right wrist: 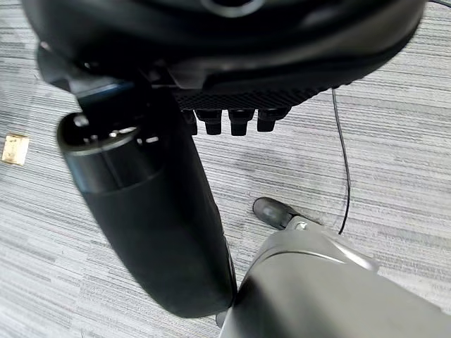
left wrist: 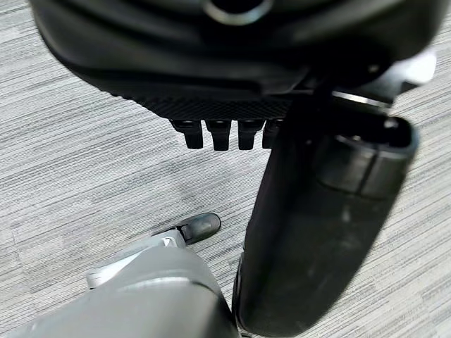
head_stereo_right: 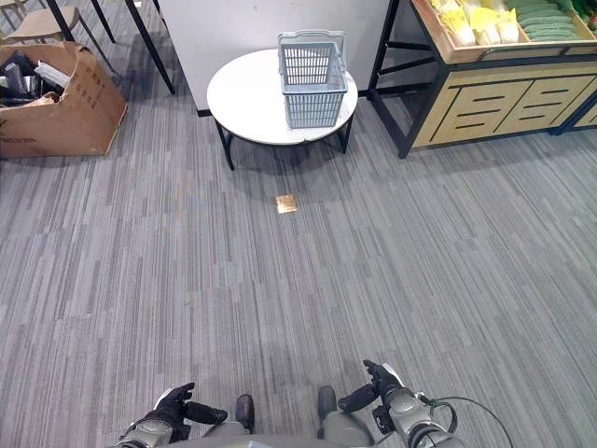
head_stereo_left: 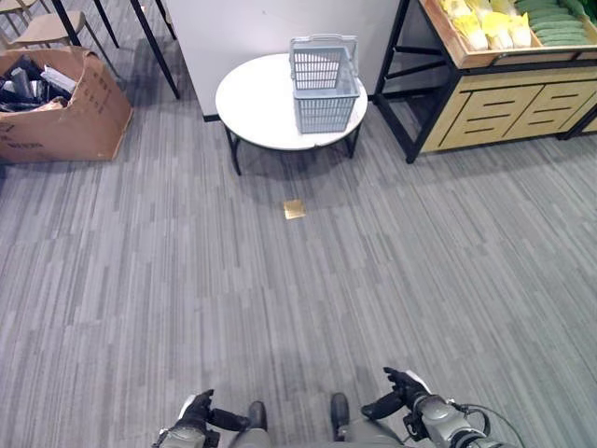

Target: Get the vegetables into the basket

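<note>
The basket's slatted walls [head_stereo_left: 318, 70] let pale light show through, so I should expect an empty bottom inside the grey basket [head_stereo_left: 326, 89] when I lift it.
A grey plastic basket [head_stereo_left: 324, 84] stands upright on a round white table [head_stereo_left: 256, 107] across the floor, its handle raised. The vegetables lie in a wooden crate at the far right: yellow ones [head_stereo_left: 490, 23] and green ones [head_stereo_left: 558, 21]. My left hand [head_stereo_left: 196, 415] hangs low near me, fingers relaxed and thumb out, holding nothing; its palm [left wrist: 211, 105] faces the carpet. My right hand [head_stereo_left: 406, 387] is likewise low, open and empty, its palm [right wrist: 246, 91] also over the carpet. Both hands are far from the basket and the vegetables.
The crate rests on a black-framed wooden stand with drawers [head_stereo_left: 504, 112] right of the table. A cardboard box [head_stereo_left: 65, 112] of dark items sits at the far left beside chair legs. A small tan square [head_stereo_left: 295, 209] lies on the grey carpet. A white wall [head_stereo_left: 280, 23] rises behind the table.
</note>
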Tool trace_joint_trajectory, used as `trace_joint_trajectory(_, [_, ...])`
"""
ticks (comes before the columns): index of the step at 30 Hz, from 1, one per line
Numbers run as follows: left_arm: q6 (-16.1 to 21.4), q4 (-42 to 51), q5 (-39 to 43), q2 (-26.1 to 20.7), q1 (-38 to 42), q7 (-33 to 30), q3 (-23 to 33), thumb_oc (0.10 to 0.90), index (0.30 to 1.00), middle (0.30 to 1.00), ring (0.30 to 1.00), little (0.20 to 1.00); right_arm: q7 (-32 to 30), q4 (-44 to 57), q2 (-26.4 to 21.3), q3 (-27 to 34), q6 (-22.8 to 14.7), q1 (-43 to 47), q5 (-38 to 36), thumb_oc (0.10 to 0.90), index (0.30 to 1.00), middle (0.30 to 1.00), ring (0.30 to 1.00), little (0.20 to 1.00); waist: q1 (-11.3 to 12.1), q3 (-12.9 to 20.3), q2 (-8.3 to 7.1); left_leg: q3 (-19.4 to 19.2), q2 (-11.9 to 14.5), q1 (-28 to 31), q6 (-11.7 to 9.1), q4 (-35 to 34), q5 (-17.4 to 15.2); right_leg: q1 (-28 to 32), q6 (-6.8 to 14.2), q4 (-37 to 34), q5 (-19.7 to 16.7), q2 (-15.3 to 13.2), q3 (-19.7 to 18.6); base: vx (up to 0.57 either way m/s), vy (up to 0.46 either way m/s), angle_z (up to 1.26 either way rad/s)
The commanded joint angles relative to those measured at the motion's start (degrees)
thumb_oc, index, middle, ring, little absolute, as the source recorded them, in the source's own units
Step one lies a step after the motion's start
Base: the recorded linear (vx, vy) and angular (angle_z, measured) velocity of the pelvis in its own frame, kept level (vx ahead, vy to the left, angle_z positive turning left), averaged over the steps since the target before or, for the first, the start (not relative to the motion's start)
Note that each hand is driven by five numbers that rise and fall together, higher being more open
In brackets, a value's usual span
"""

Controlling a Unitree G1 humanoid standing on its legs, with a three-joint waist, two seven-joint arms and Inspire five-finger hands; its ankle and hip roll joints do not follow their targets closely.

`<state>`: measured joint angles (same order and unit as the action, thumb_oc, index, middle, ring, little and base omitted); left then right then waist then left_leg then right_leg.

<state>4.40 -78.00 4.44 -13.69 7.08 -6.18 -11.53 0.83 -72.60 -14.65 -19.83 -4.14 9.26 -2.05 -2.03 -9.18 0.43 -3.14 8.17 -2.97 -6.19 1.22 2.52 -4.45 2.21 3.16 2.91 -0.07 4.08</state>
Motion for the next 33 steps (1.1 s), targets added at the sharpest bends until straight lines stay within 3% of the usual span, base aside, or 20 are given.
trace_joint_trajectory(1, [-0.82,-1.94,-1.98,-2.11,0.08,-0.79,0.16,0.9,1.0,1.0,1.0,1.0,-0.65,0.13,-2.78,-1.97,-0.04,-0.54,0.83,0.9,1.0,1.0,1.0,1.0,-0.35,-0.73,-2.26,3.94,2.36,0.11,-0.67,4.21,2.82,-0.77,1.08,2.66,-1.13,-1.97,-1.79,0.08,-0.089,0.28])
trace_joint_trajectory(4, [-0.79,-2.01,-1.53,-2.07,-0.01,-0.76,0.3,0.9,1.0,1.0,1.0,1.0,-0.62,0.06,-3.69,-2.04,-0.02,-0.23,1.28,0.9,1.0,1.0,1.0,1.0,0.51,-1.86,-2.38,7.41,-0.19,-1.95,-0.37,9.49,4.33,0.93,0.32,2.14,-0.95,-1.64,-2.53,0.12,-0.08,0.05])
trace_joint_trajectory(7, [-0.61,-2.12,-1.13,-1.95,0.04,-0.5,0.14,0.9,1.0,1.0,1.0,1.0,-0.97,-0.28,-4.39,-1.64,-0.12,0.05,1.33,0.9,1.0,1.0,1.0,1.0,1.43,-2.59,-2.83,9.47,-2.6,-7.58,0.59,7.93,3.79,2.88,0.59,1.02,-0.3,-2.34,-2.84,0.13,-0.006,-0.09])
trace_joint_trajectory(8, [-0.56,-2.08,-1.07,-1.85,-0.08,-0.49,-0.02,0.9,1.0,1.0,1.0,1.0,-0.99,-0.26,-4.46,-1.62,-0.1,-0.07,1.4,0.9,1.0,1.0,1.0,1.0,1.59,-2.44,-3.02,9.08,-2.46,-9.08,0.79,6.48,3.46,3.49,0.79,0.73,0.0,-2.61,-3.03,0.26,0.112,0.04])
trace_joint_trajectory(10, [-0.42,-2.12,-1.27,-0.99,-0.89,-0.62,-0.84,0.9,1.0,1.0,1.0,1.0,-1.16,-0.19,-4.48,-1.59,-0.19,-0.52,1.7,0.9,1.0,1.0,1.0,1.0,2.43,-1.91,-1.89,7.49,-0.3,-13.42,-0.06,-0.02,8.62,5.89,1.21,0.11,1.49,-2.37,-3.88,0.26,0.153,-0.02])
trace_joint_trajectory(14, [-0.28,-2.4,-1.29,-0.71,-1.91,-0.1,-0.23,0.9,1.0,1.0,1.0,1.0,-0.96,-0.61,-4.24,-0.95,-0.21,-1.02,1.73,0.9,1.0,1.0,1.0,1.0,3.71,-1.01,-1.43,6.42,-0.12,-13.32,-0.85,-4.28,10.53,9.39,2.0,-0.33,2.94,-2.64,-6.12,0.28,0.181,-0.2])
trace_joint_trajectory(18, [-0.32,-3.39,-2.36,-1.05,-3.4,0.4,0.71,0.9,1.0,1.0,1.0,1.0,-0.08,-1.38,-2.79,-0.61,0.08,-2.98,3.05,0.9,1.0,1.0,1.0,1.0,3.85,1.86,-2.94,5.02,-1.11,-10.83,0.46,-3.36,8.77,11.34,4.18,-0.21,2.67,-5.4,-8.42,0.28,0.278,-0.82])
trace_joint_trajectory(20, [-0.48,-3.61,-2.47,-1.79,-3.46,0.31,1.29,0.9,1.0,1.0,1.0,1.0,0.17,-1.51,-2.05,-0.69,0.2,-3.49,3.51,0.9,1.0,1.0,1.0,1.0,3.76,2.75,-4.29,3.54,-2.17,-9.96,1.94,-1.98,6.71,10.66,5.56,0.9,-0.39,-7.25,-9.8,0.2,0.277,-0.52])
trace_joint_trajectory(21, [-0.46,-3.45,-2.81,-2.45,-3.37,0.26,1.38,0.9,1.0,1.0,1.0,1.0,0.55,-1.04,-1.27,-0.75,0.19,-3.88,3.73,0.9,1.0,1.0,1.0,1.0,3.58,3.28,-5.79,1.62,-3.88,-9.75,3.29,0.69,4.11,9.85,7.02,2.54,-6.5,-9.43,-11.26,0.21,0.331,-0.09])
trace_joint_trajectory(23, [-0.51,-3.18,-3.13,-2.91,-3.08,0.25,1.15,0.9,1.0,1.0,1.0,1.0,0.59,-0.63,-0.87,-1.24,0.3,-3.61,4.15,0.9,1.0,1.0,1.0,1.0,3.65,3.33,-6.54,0.97,-4.72,-9.29,4.17,1.31,2.78,8.51,7.57,4.08,-10.0,-10.16,-12.07,0.13,0.248,-0.16])
trace_joint_trajectory(25, [-0.51,-3.18,-3.14,-2.92,-3.08,0.25,1.15,0.9,1.0,1.0,1.0,1.0,0.59,-0.63,-0.86,-1.23,0.3,-3.62,4.15,0.9,1.0,1.0,1.0,1.0,3.7,3.34,-6.56,0.91,-4.72,-9.32,4.19,1.36,2.74,8.49,7.58,4.06,-10.01,-10.18,-12.12,0.07,0.242,-0.19])
trace_joint_trajectory(26, [-0.44,-1.94,-3.51,-3.75,-2.29,0.45,0.56,0.9,1.0,1.0,1.0,1.0,0.57,0.28,-0.39,-1.75,0.4,-3.08,4.51,0.9,1.0,1.0,1.0,1.0,3.76,2.49,-6.34,0.28,-6.5,-7.43,6.35,1.71,0.3,4.45,7.57,12.39,-16.52,-11.16,-10.83,0.15,0.502,0.07])
trace_joint_trajectory(28, [-0.47,-1.69,-3.61,-4.06,-2.04,0.42,0.58,0.9,1.0,1.0,1.0,1.0,0.55,0.36,-0.43,-1.72,0.42,-3.02,4.48,0.9,1.0,1.0,1.0,1.0,3.56,2.16,-5.92,0.45,-6.83,-6.38,6.91,1.58,-0.3,3.44,7.11,15.39,-17.15,-11.02,-10.07,0.15,0.367,-0.03])
trace_joint_trajectory(29, [-3.65,-4.88,-3.6,-10.57,6.26,1.91,-0.05,0.9,1.0,1.0,1.0,1.0,2.21,0.0,-1.22,-2.45,0.9,-2.03,5.11,0.9,1.0,1.0,1.0,1.0,2.06,2.45,-5.73,-0.57,-6.95,-4.05,7.0,0.95,-1.05,2.78,7.01,17.48,-18.55,-11.07,-10.39,0.14,0.223,-0.19])
trace_joint_trajectory(31, [-1.11,-1.19,-3.57,-4.37,-1.32,-0.25,0.96,0.9,1.0,1.0,1.0,1.0,0.13,1.39,-0.16,-1.76,0.55,-3.36,4.88,0.9,1.0,1.0,1.0,1.0,3.01,1.25,-5.79,-0.1,-7.57,-1.67,8.29,1.0,-2.69,-1.03,6.34,19.34,-16.79,-11.0,-5.34,0.19,0.248,-0.35])
trace_joint_trajectory(33, [-0.54,-0.82,-3.76,-3.75,-2.29,-0.41,0.7,0.9,1.0,1.0,1.0,1.0,0.17,1.32,-0.24,-1.76,0.38,-3.38,4.6,0.9,1.0,1.0,1.0,1.0,3.1,0.64,-5.57,0.68,-7.71,-0.81,8.46,0.74,-2.93,-2.19,6.0,18.8,-15.03,-10.23,-4.2,0.11,0.079,-0.17])
